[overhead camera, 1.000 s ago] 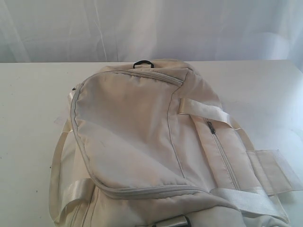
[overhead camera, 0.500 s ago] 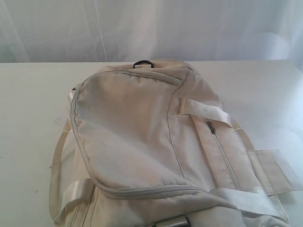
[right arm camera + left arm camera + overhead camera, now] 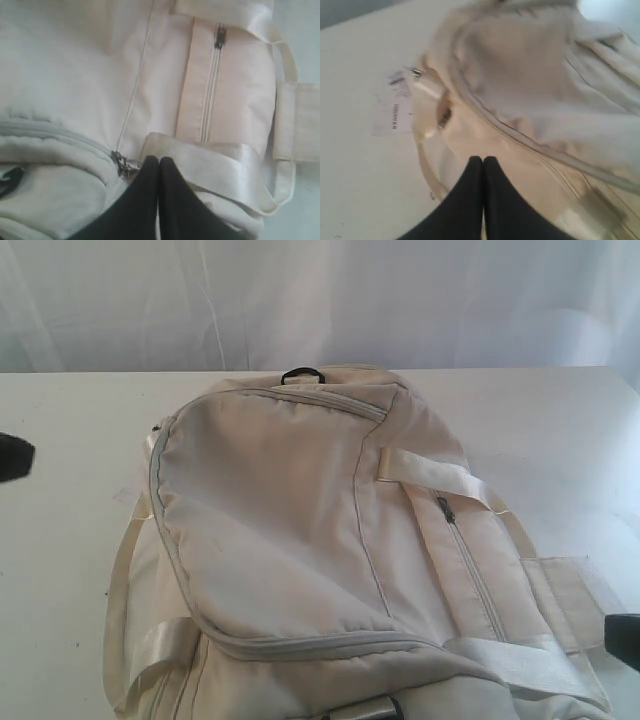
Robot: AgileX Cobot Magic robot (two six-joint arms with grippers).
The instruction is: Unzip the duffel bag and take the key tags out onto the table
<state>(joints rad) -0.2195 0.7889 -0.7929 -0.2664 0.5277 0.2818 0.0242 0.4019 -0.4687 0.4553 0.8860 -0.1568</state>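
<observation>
I should take hold of the bag's near corner fabric [image 3: 462, 704] with my right gripper and swing the bag around before unzipping it, because the duffel bag's near end [image 3: 372, 707] is too close to me.
The cream duffel bag [image 3: 300, 530] lies zipped shut on the white table [image 3: 60, 580]. Its grey main zipper [image 3: 300, 645] curves around the top panel. A dark tip of my left gripper [image 3: 12, 457] shows at the left edge of the exterior view, apart from the bag. The right gripper [image 3: 625, 640] shows at the right edge, beside the bag's strap tab. In the left wrist view the gripper [image 3: 483, 159] is shut and empty above the bag's edge [image 3: 530, 100]. My right gripper [image 3: 159, 160] is shut and empty, just beside a metal zipper pull [image 3: 122, 164]. A pale printed tag lies on the table left of the bag.
A side pocket zipper [image 3: 465, 560] with a dark pull [image 3: 219, 36] runs along the bag's right side. Pale webbing straps [image 3: 440, 475] cross the bag and a loop [image 3: 118, 570] hangs off its left. A black D-ring [image 3: 301, 373] sits at the far end. White curtain behind.
Both grippers have come into the exterior view, the left at the left edge and the right at the lower right edge. The bag has not moved.
</observation>
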